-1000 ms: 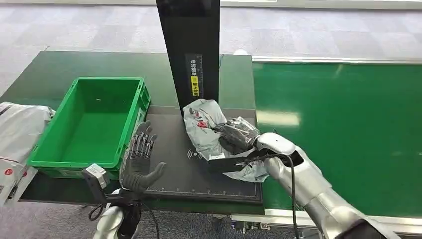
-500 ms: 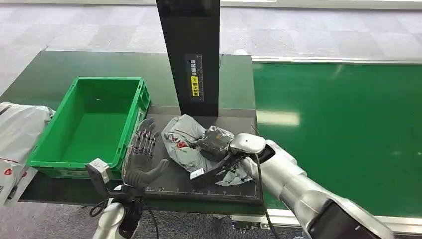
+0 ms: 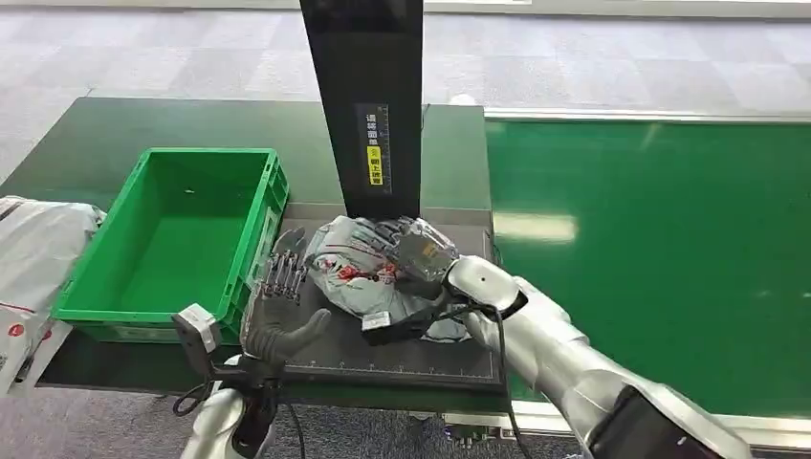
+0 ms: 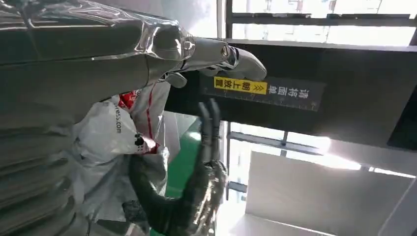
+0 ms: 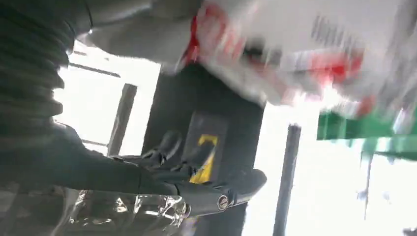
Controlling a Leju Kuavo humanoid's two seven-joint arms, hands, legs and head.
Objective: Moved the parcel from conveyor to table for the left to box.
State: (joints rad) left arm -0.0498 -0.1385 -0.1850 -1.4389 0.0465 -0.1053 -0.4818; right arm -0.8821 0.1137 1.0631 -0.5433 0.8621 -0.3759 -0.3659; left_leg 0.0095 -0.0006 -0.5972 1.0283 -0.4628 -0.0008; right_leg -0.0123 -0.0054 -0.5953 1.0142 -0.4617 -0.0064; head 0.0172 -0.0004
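The grey parcel's wrap is crumpled and slack [image 3: 337,241], so the parcel [image 3: 356,273] will bunch up at my left gripper and its ends will flare when I lift it.
The parcel [image 3: 356,275], a crumpled grey plastic bag with red print, is over the black pad [image 3: 402,359] in front of the black post [image 3: 368,105]. My right hand [image 3: 427,256] is letting go of its right side, fingers opened out straight. Just left of the parcel, between it and the green crate [image 3: 251,251], my left hand [image 3: 277,308] stands with fingers upright and spread, holding nothing. The left wrist view has the parcel [image 4: 112,132] close beside my left hand's dark fingers [image 4: 208,127]. In the right wrist view the parcel [image 5: 300,42] is blurred.
The green crate has nothing in it and stands on the dark table at left. White mail bags [image 3: 38,251] lie beyond the table's left edge. The green conveyor belt [image 3: 660,258] stretches to the right. The black post carries a yellow label [image 3: 374,164].
My right hand has carried the parcel leftward across the pad, up against my left hand. The left hand has shifted slightly right and stayed spread.
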